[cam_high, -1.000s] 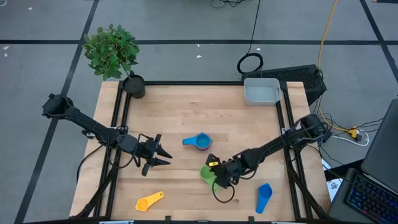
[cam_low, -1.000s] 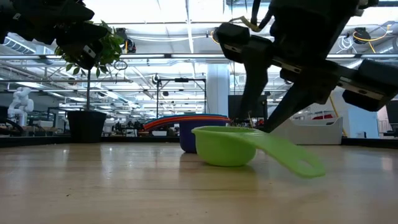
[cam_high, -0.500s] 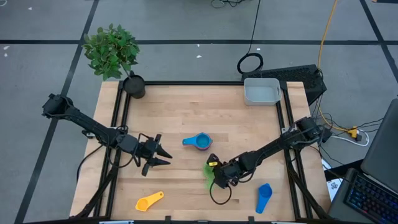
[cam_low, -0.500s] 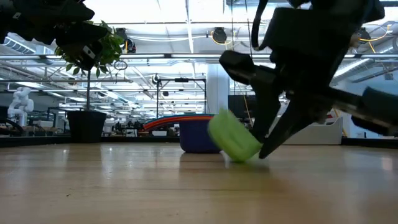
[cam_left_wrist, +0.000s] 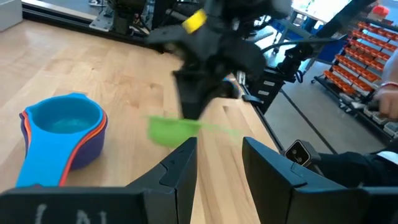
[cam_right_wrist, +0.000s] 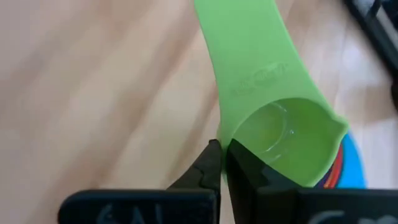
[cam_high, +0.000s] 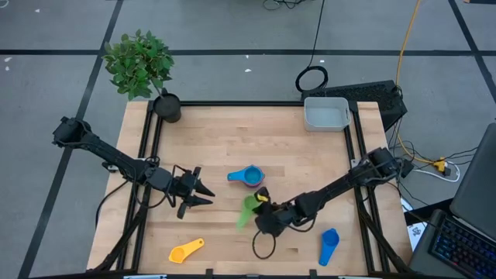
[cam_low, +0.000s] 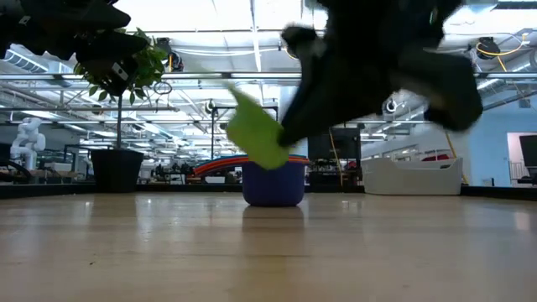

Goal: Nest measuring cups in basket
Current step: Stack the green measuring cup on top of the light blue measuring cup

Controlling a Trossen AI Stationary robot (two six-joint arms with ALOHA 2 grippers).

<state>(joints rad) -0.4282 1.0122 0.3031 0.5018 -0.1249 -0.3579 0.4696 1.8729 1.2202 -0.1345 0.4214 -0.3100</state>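
Next, my right gripper turns the green cup in line before lowering it onto the stack (cam_high: 253, 175), because the green cup's handle (cam_high: 243, 220) points crooked to the stack's handles.
My right gripper (cam_high: 260, 211) is shut on a green measuring cup (cam_high: 246, 211), which hangs tilted above the table in the low view (cam_low: 256, 134). Just beyond it, a stack of nested measuring cups (cam_high: 249, 177) with a light blue one on top rests on its base near the table's middle. My left gripper (cam_high: 203, 194) hovers open to the left of the stack, holding nothing (cam_left_wrist: 221, 165). A yellow cup (cam_high: 186, 250) and a blue cup (cam_high: 329, 246) lie near the front edge. The grey basket (cam_high: 326, 113) stands at the far right corner. My right gripper pinches the green cup's bowl rim (cam_right_wrist: 225, 142) between its two fingers, right beside where the handle joins. The fingers slant down from the table's right side. The cup is lifted clear of the table and tilted, its handle (cam_right_wrist: 249, 56) pointing away from the fingers.
A potted plant (cam_high: 139, 66) stands at the table's far left corner. A black frame rail (cam_high: 232, 103) runs round the table. Bare wood lies between the stack and the basket.
My right gripper has shut on the green cup, rolled its wrist and moved toward the table's left and slightly up. The cup stood upright on the table, then tipped, and now hangs clear of the wood in front of the stack.
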